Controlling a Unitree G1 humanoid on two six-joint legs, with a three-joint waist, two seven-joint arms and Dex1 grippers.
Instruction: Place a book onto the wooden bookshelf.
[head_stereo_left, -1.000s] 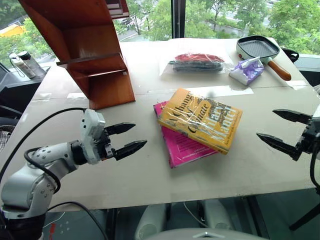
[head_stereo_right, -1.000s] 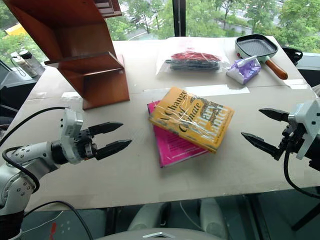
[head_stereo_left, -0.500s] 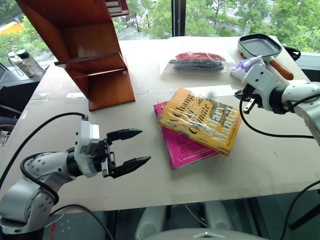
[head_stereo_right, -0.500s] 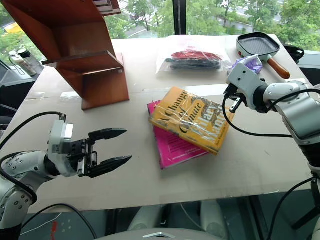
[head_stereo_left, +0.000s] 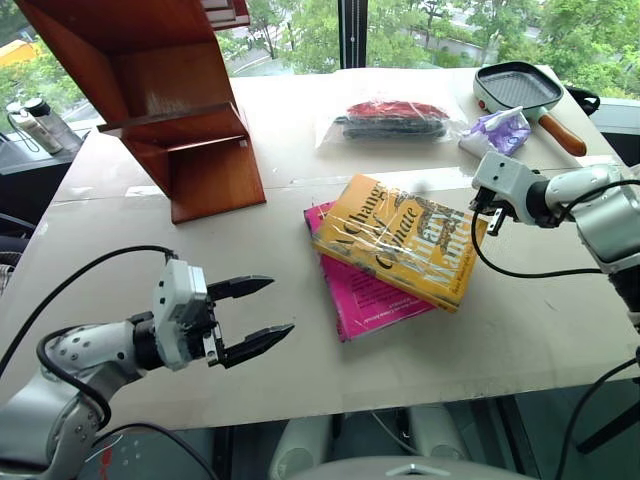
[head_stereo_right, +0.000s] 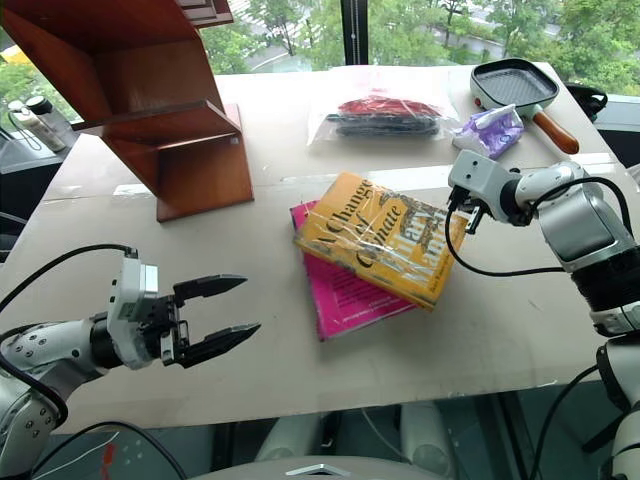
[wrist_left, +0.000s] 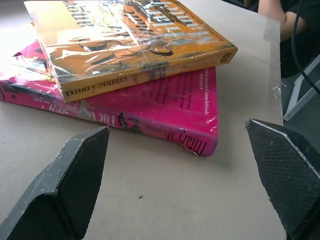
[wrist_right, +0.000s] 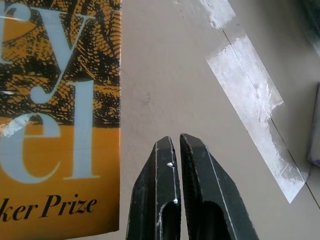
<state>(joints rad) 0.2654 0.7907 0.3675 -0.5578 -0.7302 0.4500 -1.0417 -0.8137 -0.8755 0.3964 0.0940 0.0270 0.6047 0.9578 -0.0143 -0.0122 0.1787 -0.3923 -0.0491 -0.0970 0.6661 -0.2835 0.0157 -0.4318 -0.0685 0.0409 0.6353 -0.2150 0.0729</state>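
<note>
The top book (head_stereo_left: 397, 240) will come away alone when the robot lifts it, because the yellow-orange book's corner (head_stereo_left: 449, 305) sticks out past the magenta-pink book.
The book (head_stereo_left: 400, 238), yellow-orange in glossy wrap, lies flat mid-table, stacked askew on a magenta-pink book (head_stereo_left: 372, 297). At the back left stands the wooden bookshelf (head_stereo_left: 175, 105), reddish-brown with stepped shelves. My right gripper (head_stereo_left: 488, 216) is shut and empty, angled down at the table just off the book's right edge; in the right wrist view its fingertips (wrist_right: 166, 150) hover over bare tabletop beside the cover. My left gripper (head_stereo_left: 281, 305) is open near the front left, pointing at the two books from a distance with nothing between its fingers.
At the back right lie a grill pan (head_stereo_left: 517, 92) with a wooden handle and a purple packet (head_stereo_left: 497, 132). A clear bag of red and black items (head_stereo_left: 392, 120) sits at back centre. Bottles (head_stereo_left: 28, 122) stand beyond the table's left edge.
My right gripper swung in from the table's right side to the book's right edge and shut. My left gripper drew back a little toward the front edge, still open.
</note>
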